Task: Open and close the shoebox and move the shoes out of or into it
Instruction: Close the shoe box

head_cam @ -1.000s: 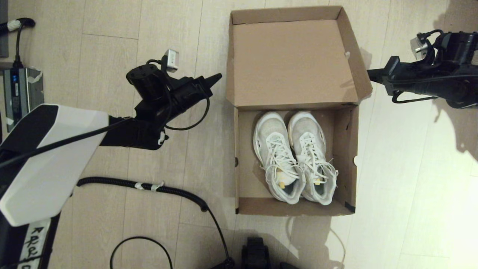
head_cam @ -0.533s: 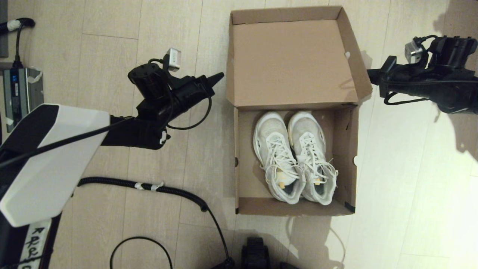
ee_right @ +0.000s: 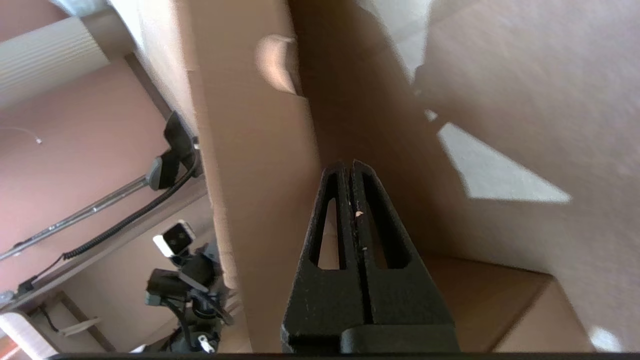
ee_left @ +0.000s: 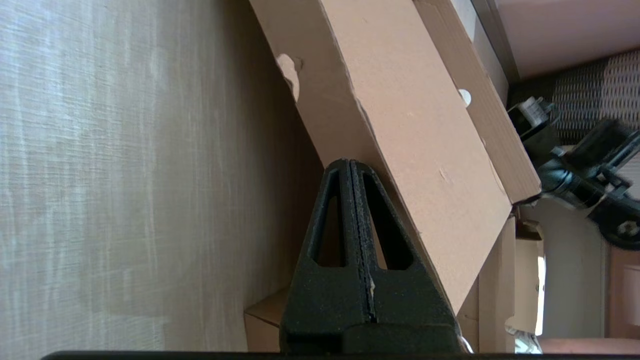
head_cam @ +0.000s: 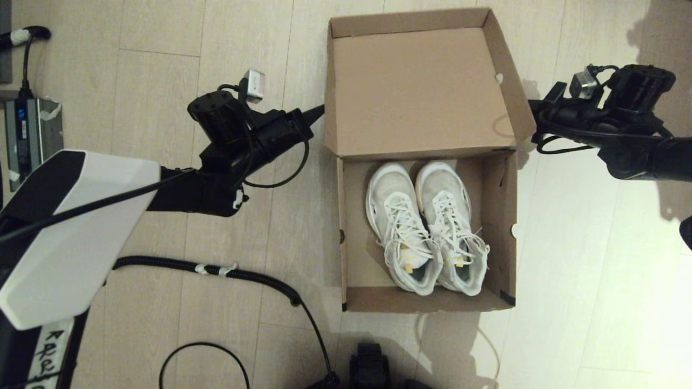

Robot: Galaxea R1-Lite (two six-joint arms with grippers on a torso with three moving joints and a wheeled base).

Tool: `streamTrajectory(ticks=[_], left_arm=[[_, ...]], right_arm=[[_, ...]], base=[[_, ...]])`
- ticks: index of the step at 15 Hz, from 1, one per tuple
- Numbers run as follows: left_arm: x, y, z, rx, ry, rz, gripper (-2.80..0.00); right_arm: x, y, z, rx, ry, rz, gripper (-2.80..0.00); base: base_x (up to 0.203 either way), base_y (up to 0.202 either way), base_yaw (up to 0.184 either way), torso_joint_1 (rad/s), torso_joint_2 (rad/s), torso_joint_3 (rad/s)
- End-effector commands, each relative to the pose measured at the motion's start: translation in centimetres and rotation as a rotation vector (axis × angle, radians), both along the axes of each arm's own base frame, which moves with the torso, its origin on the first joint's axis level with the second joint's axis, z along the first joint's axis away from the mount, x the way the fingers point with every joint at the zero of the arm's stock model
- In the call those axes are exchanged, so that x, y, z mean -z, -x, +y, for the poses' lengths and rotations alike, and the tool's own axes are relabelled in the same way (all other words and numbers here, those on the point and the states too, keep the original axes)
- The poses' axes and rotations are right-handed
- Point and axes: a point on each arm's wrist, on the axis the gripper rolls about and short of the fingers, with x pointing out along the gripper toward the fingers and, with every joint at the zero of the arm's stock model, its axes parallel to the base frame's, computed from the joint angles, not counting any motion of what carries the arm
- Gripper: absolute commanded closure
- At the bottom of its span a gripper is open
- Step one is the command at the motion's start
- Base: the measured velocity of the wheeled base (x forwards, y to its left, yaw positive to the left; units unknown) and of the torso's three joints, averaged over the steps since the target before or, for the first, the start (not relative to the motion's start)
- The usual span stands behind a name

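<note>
I should move the end of my right gripper under the lid near the hinge (head_cam: 520, 142) before I swing the lid up, because the gripper's end is against the outside of the lid's flap (head_cam: 524, 114).
The brown cardboard shoebox (head_cam: 348, 232) lies open on the floor, its hinged lid (head_cam: 421, 89) tipped back and raised. Two white mesh shoes (head_cam: 424, 227) lie side by side inside, toes toward the lid. My left gripper (head_cam: 319, 111) is shut, its tip against the lid's left flap (ee_left: 400, 130). My right gripper (head_cam: 534, 108) is shut too, its tip at the lid's right flap (ee_right: 250, 150), partly tucked behind it. Both grippers, left (ee_left: 350, 162) and right (ee_right: 348, 164), show their fingers pressed together with nothing between.
A black ribbed cable (head_cam: 238, 275) runs over the wooden floor at the front left. A grey device (head_cam: 30, 135) with a plug sits at the far left edge. Bare floor lies on both sides of the box.
The right gripper has moved left to the lid's right flap, and the left gripper has edged right to the left flap. The lid has shifted slightly left and up.
</note>
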Motion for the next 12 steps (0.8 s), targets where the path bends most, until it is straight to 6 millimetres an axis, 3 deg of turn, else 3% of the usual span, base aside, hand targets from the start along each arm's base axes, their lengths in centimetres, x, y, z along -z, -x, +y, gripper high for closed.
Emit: streamTrajectory(ticks=[1, 6, 12], left_arm=[[-0.1, 0.1, -0.2, 0.008, 0.002, -0.002, 0.0], [-0.1, 0.1, -0.3, 0.01, 0.0, 0.002, 0.0], [0.0, 0.1, -0.4, 0.011, 0.0, 0.004, 0.0]], right_arm=[[1.3, -0.8, 0.1, -0.01, -0.007, 0.027, 0.0], [2.4, -1.6, 0.4, -0.024, -0.025, 0.045, 0.0], [1.8, -1.6, 0.5, -0.168, -0.309, 0.083, 0.0]], base=[[0.0, 0.0, 0.0, 0.0, 0.0, 0.0], [0.0, 0.0, 0.0, 0.0, 0.0, 0.0], [0.0, 0.0, 0.0, 0.0, 0.0, 0.0]])
